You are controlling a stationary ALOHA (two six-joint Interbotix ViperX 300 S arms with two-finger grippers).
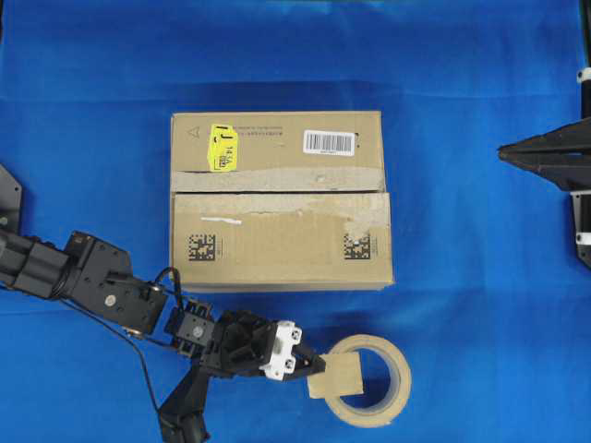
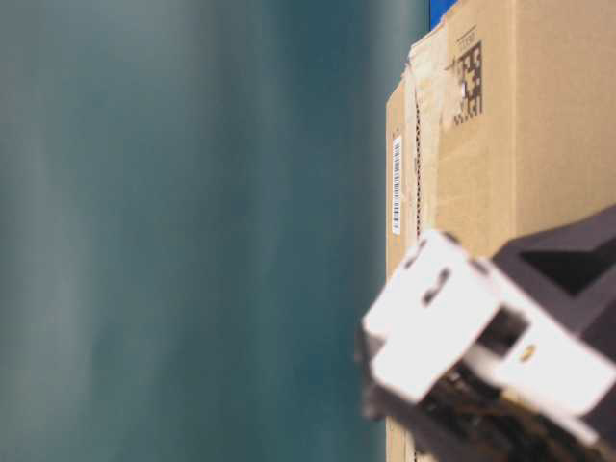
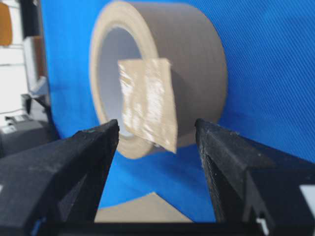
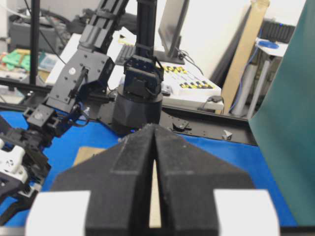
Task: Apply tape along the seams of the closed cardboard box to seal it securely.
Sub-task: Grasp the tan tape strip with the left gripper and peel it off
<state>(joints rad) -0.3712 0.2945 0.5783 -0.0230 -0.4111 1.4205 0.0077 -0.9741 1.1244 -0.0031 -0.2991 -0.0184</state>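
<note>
The small piece of tape [image 1: 335, 376] has cut edges [image 1: 361, 373] showing all around it, so I expect it to peel off in one piece and leave the tape roll behind when I pull.
The cardboard box [image 1: 277, 249] lies closed in the middle of the blue cloth, its seam [image 1: 277, 192] a dark gap between the two top flaps with pale torn edges. In front of it lies a tan tape roll [image 1: 392, 392]. A small square piece of tape [image 1: 334, 377] sticks out from the roll's left rim. My left gripper [image 1: 312, 364] is open just left of that piece. In the left wrist view the tape [image 3: 147, 103] hangs ahead of the open gripper [image 3: 156, 125], touching neither finger. My right gripper [image 1: 503, 152] is shut and empty, well right of the box.
A yellow sticker [image 1: 223, 148] and a white barcode label [image 1: 329, 141] sit on the box's far flap. The right wrist view shows the shut right gripper [image 4: 155, 127], a corner of the box [image 4: 86, 153] and the left arm [image 4: 29, 147] beyond. Blue cloth [image 1: 480, 305] surrounds the box.
</note>
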